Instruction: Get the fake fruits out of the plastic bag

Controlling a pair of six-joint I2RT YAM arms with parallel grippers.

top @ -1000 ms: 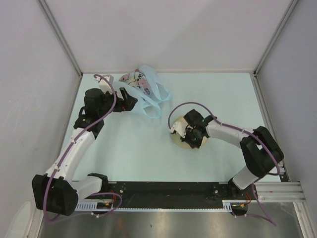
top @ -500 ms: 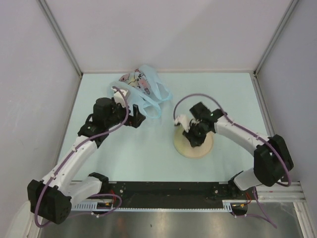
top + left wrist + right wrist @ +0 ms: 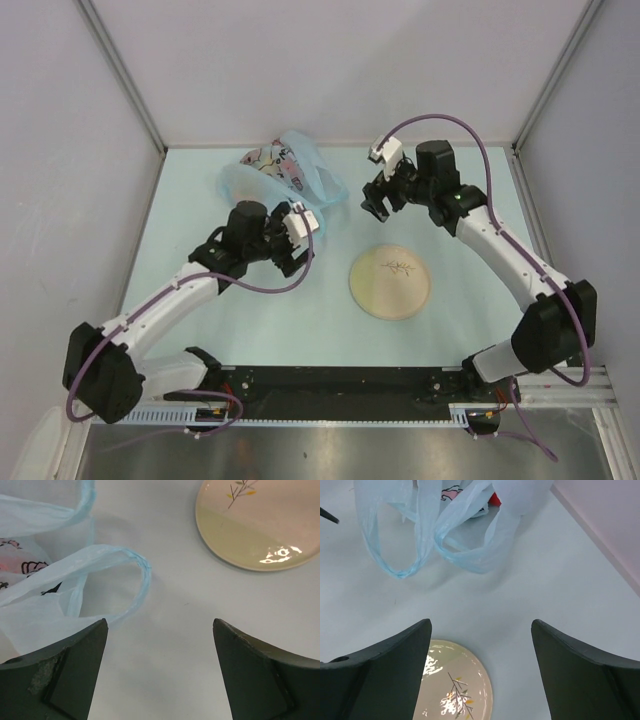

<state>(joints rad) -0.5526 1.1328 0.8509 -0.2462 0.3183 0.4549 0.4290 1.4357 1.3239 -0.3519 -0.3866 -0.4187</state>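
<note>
The plastic bag (image 3: pixel 285 172) will hang open, with its fruits sagging low, when I lift the loop handles (image 3: pixel 482 561), because the handles lie limp and spread apart.
The light blue plastic bag (image 3: pixel 285 172) lies crumpled at the back of the table, its loop handles spread toward the front. Of the fake fruits, only a red bit (image 3: pixel 493 499) shows at the bag's mouth; the others are hidden. My left gripper (image 3: pixel 303 243) hovers just in front of the bag, open and empty, with a bag handle loop (image 3: pixel 131 562) ahead to its left. To the right of the bag my right gripper (image 3: pixel 378 197) stands raised, open with nothing between its fingers, looking down on the bag (image 3: pixel 455 525).
A round tan plate (image 3: pixel 390 283) with a small twig print lies at the table's middle right, with nothing on it. It also shows as the plate (image 3: pixel 255 525) and the plate (image 3: pixel 455 685) in the wrist views. Grey walls close off the back and sides.
My right gripper has opened and moved from over the plate up to the bag's right. The left gripper has swung from the bag's left side round to its front.
</note>
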